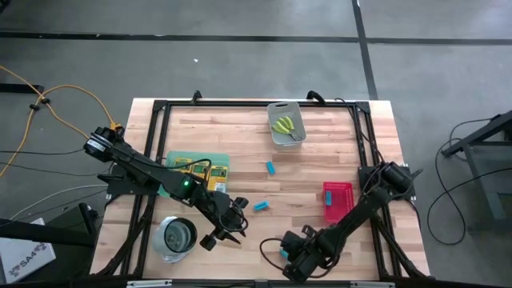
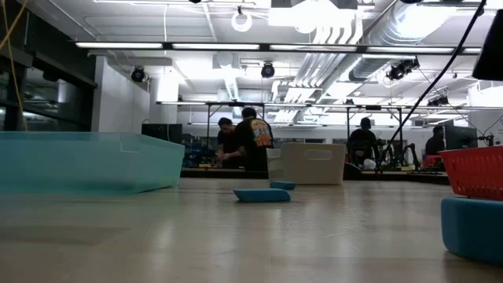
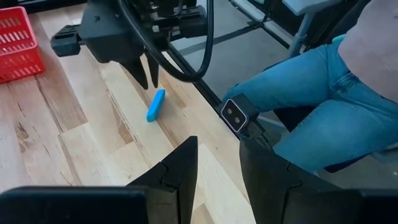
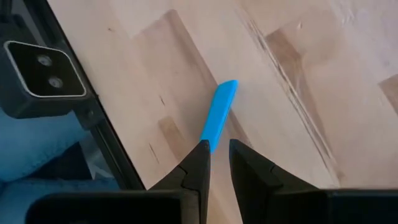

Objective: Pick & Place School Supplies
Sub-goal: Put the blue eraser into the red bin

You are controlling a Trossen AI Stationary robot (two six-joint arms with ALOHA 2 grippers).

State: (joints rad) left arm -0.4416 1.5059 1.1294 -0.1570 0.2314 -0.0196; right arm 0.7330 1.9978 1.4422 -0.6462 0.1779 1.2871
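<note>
The light-blue block's near end (image 4: pixel 210 140) is below my right gripper's nearly shut fingers, so next I spread them wide and straddle the block (image 4: pixel 218 116) before lifting it.
A light-blue block (image 4: pixel 219 115) lies flat on the wood near the table's near edge, also seen in the left wrist view (image 3: pixel 155 104). My right gripper (image 4: pixel 216 149) hangs over its near end, fingers pointing down with a narrow gap and just clear of it. My left gripper (image 3: pixel 217 155) hovers open above bare wood beside the metal cup (image 1: pixel 176 236). Two more blue blocks (image 1: pixel 271 167) (image 1: pixel 261 206) lie mid-table. Crayon boxes (image 1: pixel 210 170) rest in the green bin (image 1: pixel 178 158). Yellow-green tools (image 1: pixel 284 126) lie in the grey bin (image 1: pixel 274 138).
The red tray (image 1: pixel 338 200) stands right of centre, beside my right arm. A small camera (image 3: pixel 235 115) is fixed at the near edge, and a person's leg in jeans (image 3: pixel 323 93) is just beyond it. People stand in the room behind (image 2: pixel 247 141).
</note>
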